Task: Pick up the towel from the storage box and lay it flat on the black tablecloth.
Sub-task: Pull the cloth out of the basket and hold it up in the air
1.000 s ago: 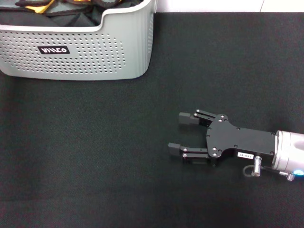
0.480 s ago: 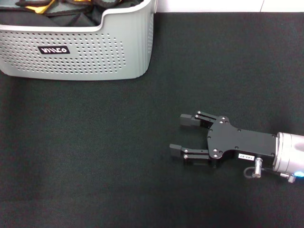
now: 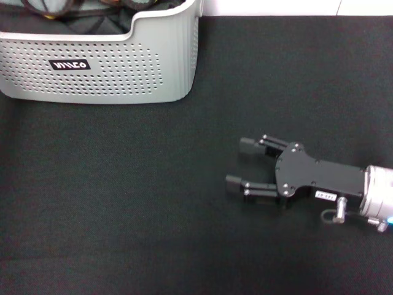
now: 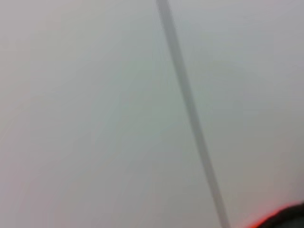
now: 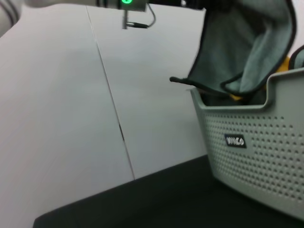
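Note:
My open right gripper should keep moving toward the towel point(image 5: 223, 57) hanging from my left gripper with its black edge point(image 5: 198, 51) loose, until it closes on that edge.
The towel point(image 5: 242, 52), grey-green with black edging, hangs in folds above the storage box point(image 5: 256, 156), and a little yellow shows at its lower end. My left gripper point(image 5: 216, 4) is shut on the towel's top, high over the box. The head view catches only a strip of the towel point(image 3: 58, 5) over the pale grey perforated storage box point(image 3: 98, 67) at the far left. My right gripper point(image 3: 241, 163) lies low over the black tablecloth point(image 3: 123, 203), open and empty, well to the right of the box.
Dark garments point(image 3: 92, 24) lie inside the box. The tablecloth point(image 5: 166, 199) runs up to a pale wall point(image 5: 71, 118) behind the box. The left wrist view holds only that pale wall point(image 4: 95, 118) with a seam.
The towel has risen in the box, and its yellow patch has gone from the head view. My right gripper has slid a little to the right and farther back, still open.

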